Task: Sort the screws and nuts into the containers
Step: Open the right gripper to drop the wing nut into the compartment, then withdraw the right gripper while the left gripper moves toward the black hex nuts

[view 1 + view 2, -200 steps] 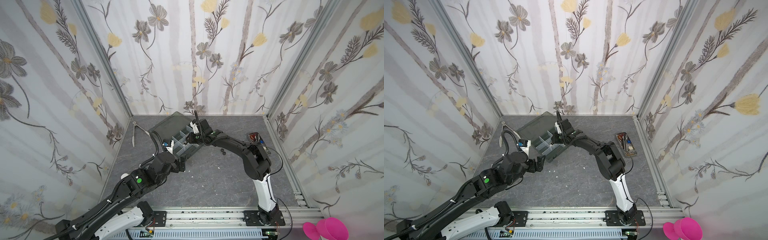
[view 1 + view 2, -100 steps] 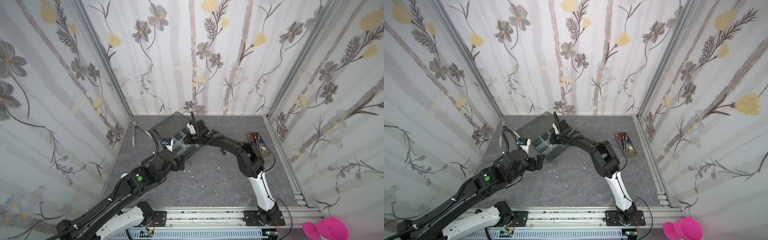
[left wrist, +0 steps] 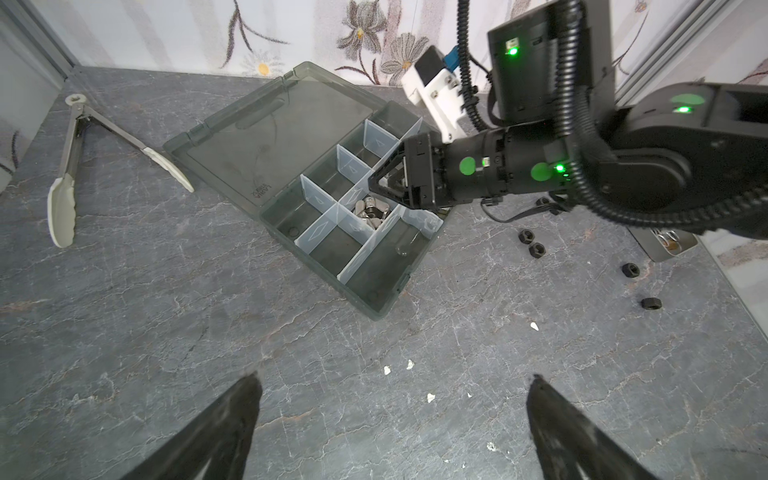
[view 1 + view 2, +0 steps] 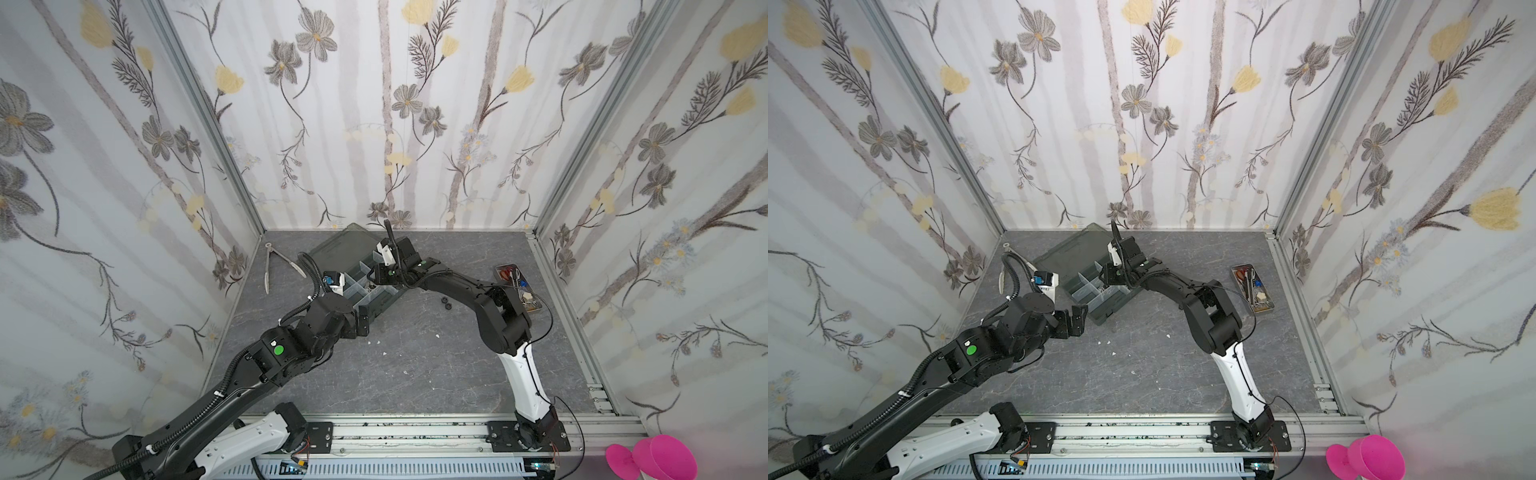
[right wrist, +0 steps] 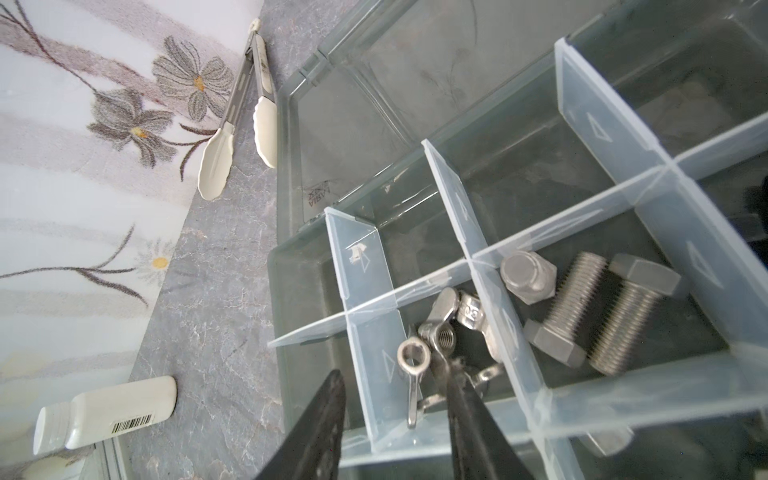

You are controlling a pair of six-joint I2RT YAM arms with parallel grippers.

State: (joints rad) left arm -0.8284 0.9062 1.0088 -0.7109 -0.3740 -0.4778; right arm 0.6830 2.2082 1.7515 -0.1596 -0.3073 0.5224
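My right arm reaches across the box's edge by the black nuts. My right gripper should pull back before my left gripper picks up a black nut [image 3: 525,236].
The dark grey organizer box [image 4: 380,305] [image 4: 1113,309] [image 3: 374,291] lies open at the back of the table, its containers split by pale dividers. My right gripper [image 4: 376,276] [image 4: 1106,278] [image 5: 392,372] hovers over it, jaws apart and gripping nothing. Just below its tips lie silver wing nuts [image 5: 449,316] in one compartment. Three silver screws [image 5: 623,320] rest in the compartment beside it. Several black nuts [image 3: 536,249] [image 4: 446,303] lie on the table right of the box. My left gripper [image 4: 363,322] [image 4: 1077,320] [image 3: 392,378] is wide open over bare table in front of the box.
Silver tongs [image 4: 270,266] [image 3: 70,166] [image 5: 249,104] lie at the back left near the wall. A white bottle [image 5: 112,411] lies nearer the front at the table's left edge. A narrow tool tray [image 4: 519,286] [image 4: 1252,289] sits at the right wall. Small white flecks dot the table's middle.
My right gripper has shifted a little to the left over the box and its jaws have parted. The left arm has moved a little toward the back.
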